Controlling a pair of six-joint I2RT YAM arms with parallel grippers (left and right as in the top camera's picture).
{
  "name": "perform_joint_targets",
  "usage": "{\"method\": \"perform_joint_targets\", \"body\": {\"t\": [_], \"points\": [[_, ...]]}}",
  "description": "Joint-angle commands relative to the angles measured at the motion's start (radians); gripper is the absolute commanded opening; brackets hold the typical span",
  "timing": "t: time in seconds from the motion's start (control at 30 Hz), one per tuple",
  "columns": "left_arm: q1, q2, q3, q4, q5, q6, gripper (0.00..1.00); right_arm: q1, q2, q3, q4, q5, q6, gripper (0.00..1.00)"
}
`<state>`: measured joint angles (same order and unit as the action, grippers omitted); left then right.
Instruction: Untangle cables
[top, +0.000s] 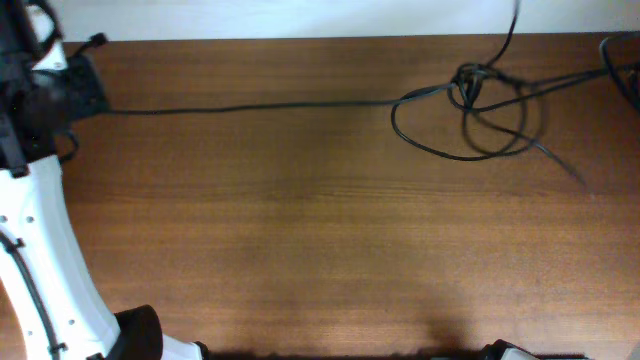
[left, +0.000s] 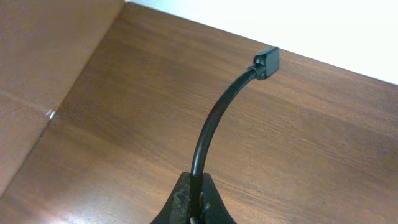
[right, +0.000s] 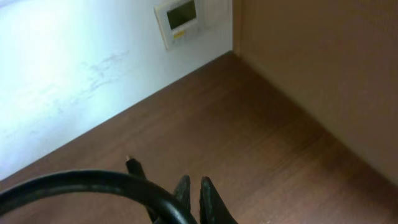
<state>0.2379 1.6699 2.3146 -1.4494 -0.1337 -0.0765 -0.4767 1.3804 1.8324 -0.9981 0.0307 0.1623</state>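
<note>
I should loosen the strand of cable and lower the knot (top: 480, 95) before my right gripper pulls its cable clear, because the strand of cable runs taut (top: 265, 105) from my left gripper to the knot.
Thin black cables (top: 470, 100) form a knot with loops at the table's back right. One long strand (top: 250, 106) runs straight left from the knot to my left gripper (top: 88, 92) at the far left. In the left wrist view that gripper (left: 198, 202) is shut on this cable (left: 211, 124), whose plug end (left: 267, 62) sticks up beyond the fingers. Another strand (top: 570, 75) runs from the knot to the right edge. My right gripper (right: 196, 196) has its fingers almost together, with a cable (right: 93, 183) crossing its left finger and a plug tip (right: 132, 165) beside it.
The wooden table (top: 320, 230) has a white wall along its back edge. A brown side panel (right: 323, 68) and a wall-mounted white control box (right: 180, 18) show in the right wrist view. A loose cable end (top: 565, 165) trails toward the right of the knot.
</note>
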Motion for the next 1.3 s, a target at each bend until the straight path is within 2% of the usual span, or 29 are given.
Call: {"method": "perform_joint_targets", "body": {"t": [0.0, 0.07, 0.17, 0.23, 0.4, 0.47, 0.57, 0.63, 0.7, 0.8, 0.87, 0.93, 1.0, 1.07, 1.13, 1.23, 1.27], "points": [[0.121, 0.000, 0.011, 0.019, -0.039, -0.022, 0.00, -0.016, 0.080, 0.004, 0.010, 0.014, 0.041, 0.04], [0.186, 0.009, 0.010, 0.027, -0.037, -0.033, 0.00, -0.016, 0.173, 0.004, 0.005, 0.026, 0.042, 0.04], [0.212, 0.033, 0.010, 0.032, -0.031, -0.032, 0.00, -0.030, 0.315, 0.004, -0.001, 0.031, 0.042, 0.04], [0.222, 0.054, 0.010, 0.038, -0.055, -0.032, 0.00, -0.049, 0.391, 0.004, 0.006, 0.144, 0.068, 0.04], [0.348, 0.063, 0.010, 0.048, 0.021, -0.042, 0.00, -0.345, 0.417, 0.004, -0.017, 0.074, 0.337, 0.04], [0.362, 0.063, 0.010, 0.047, 0.026, -0.051, 0.00, -0.489, 0.415, 0.004, -0.025, 0.066, 0.369, 0.04], [0.360, 0.064, 0.010, 0.045, 0.041, -0.051, 0.00, -0.610, 0.414, 0.004, -0.020, -0.237, 0.370, 0.04], [0.357, 0.064, 0.010, 0.046, 0.140, -0.050, 0.00, -0.557, 0.414, 0.004, -0.023, -0.349, 0.321, 0.04], [0.321, 0.064, 0.010, 0.045, 0.127, -0.050, 0.00, -0.342, 0.400, 0.004, -0.001, -0.326, 0.179, 0.04], [0.237, 0.064, 0.010, 0.042, 0.127, -0.039, 0.00, 0.094, 0.397, 0.069, 0.051, -0.168, -0.086, 0.04], [0.187, 0.064, 0.010, 0.043, 0.127, -0.035, 0.00, 0.233, 0.397, 0.085, 0.033, -0.114, -0.146, 0.04], [0.122, 0.064, 0.010, 0.045, 0.063, -0.028, 0.00, 0.369, 0.429, 0.067, 0.014, 0.062, -0.124, 0.04], [0.095, 0.064, 0.010, 0.042, 0.051, -0.028, 0.00, 0.344, 0.480, 0.025, 0.016, 0.136, -0.039, 0.04], [0.091, 0.064, 0.010, 0.042, 0.051, -0.028, 0.00, 0.192, 0.538, 0.010, 0.006, 0.135, -0.005, 0.04], [0.091, 0.064, 0.010, 0.042, 0.051, -0.028, 0.00, -0.034, 0.539, 0.010, 0.018, -0.002, 0.011, 0.04], [0.085, 0.064, 0.010, 0.034, 0.052, -0.028, 0.00, -0.087, 0.541, 0.009, 0.031, 0.006, 0.011, 0.04], [0.076, 0.064, 0.010, 0.034, 0.051, -0.028, 0.00, -0.086, 0.541, 0.009, 0.033, 0.007, 0.011, 0.54]]}}
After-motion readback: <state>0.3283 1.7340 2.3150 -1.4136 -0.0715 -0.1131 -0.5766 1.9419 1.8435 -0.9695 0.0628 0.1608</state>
